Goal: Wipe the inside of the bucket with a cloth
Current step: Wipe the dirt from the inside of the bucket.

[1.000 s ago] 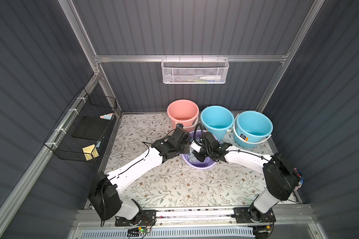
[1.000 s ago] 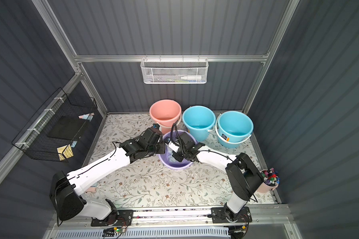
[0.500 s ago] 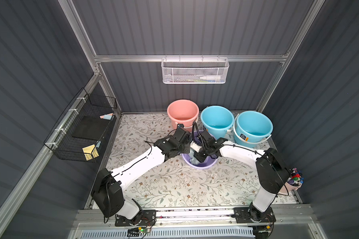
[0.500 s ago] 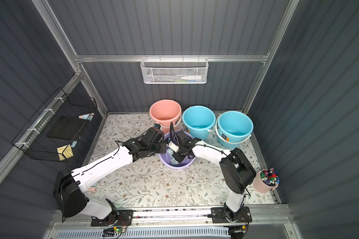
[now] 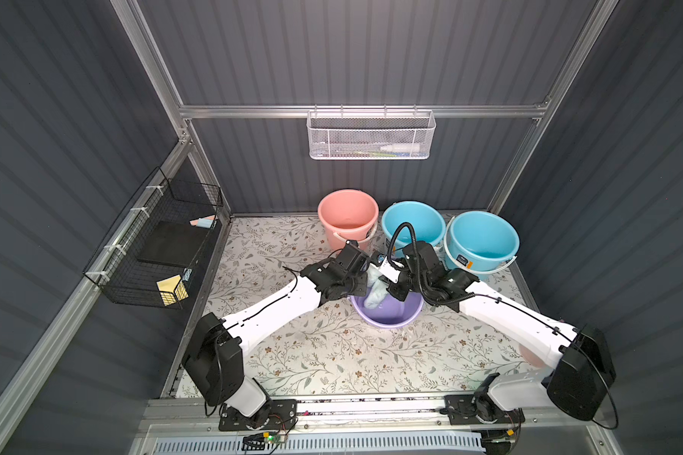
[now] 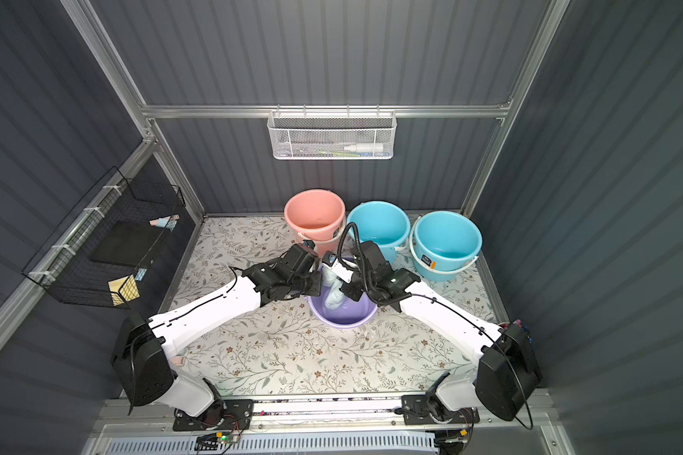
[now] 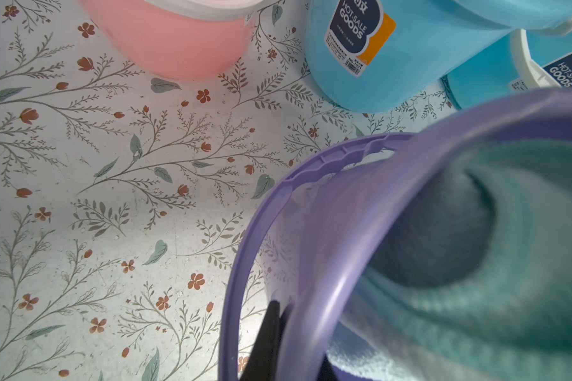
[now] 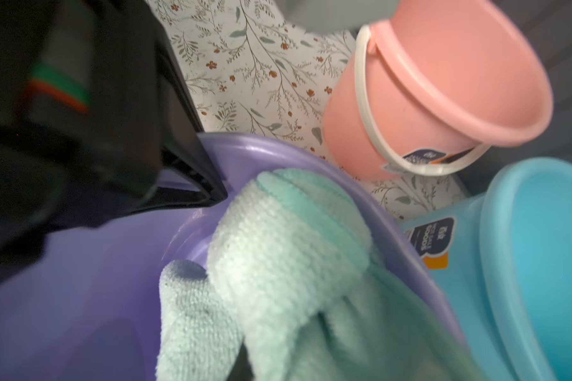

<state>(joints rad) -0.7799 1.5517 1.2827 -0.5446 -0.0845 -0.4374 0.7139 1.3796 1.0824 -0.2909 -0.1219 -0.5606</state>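
The cloth's edge (image 8: 251,197) is next to my left gripper's finger in the purple bucket, so next my right gripper sweeps back along the purple bucket's side (image 8: 416,273) by the blue buckets.
The bucket (image 5: 387,317) (image 6: 344,315) is a low purple one in the middle of the floral mat. My left gripper (image 5: 356,289) (image 6: 315,285) is shut on its rim, one black finger (image 7: 268,333) outside the wall (image 7: 360,231) and one inside. The pale aqua cloth (image 5: 372,293) (image 6: 334,293) hangs rumpled inside the bucket against its far wall. My right gripper (image 5: 392,289) (image 6: 346,290) is shut on the cloth (image 8: 278,264), which covers most of its fingers. The cloth (image 7: 492,297) presses on the purple wall (image 8: 311,165).
A pink bucket (image 5: 348,212) and two blue buckets (image 5: 413,224) (image 5: 482,240) stand close behind the purple one. A white mesh basket (image 5: 371,136) hangs on the back wall. A black wire rack (image 5: 158,244) hangs on the left wall.
My right arm has swung its elbow outward to the right, lifting the cloth higher in the bucket. The left gripper has kept its hold on the rim.
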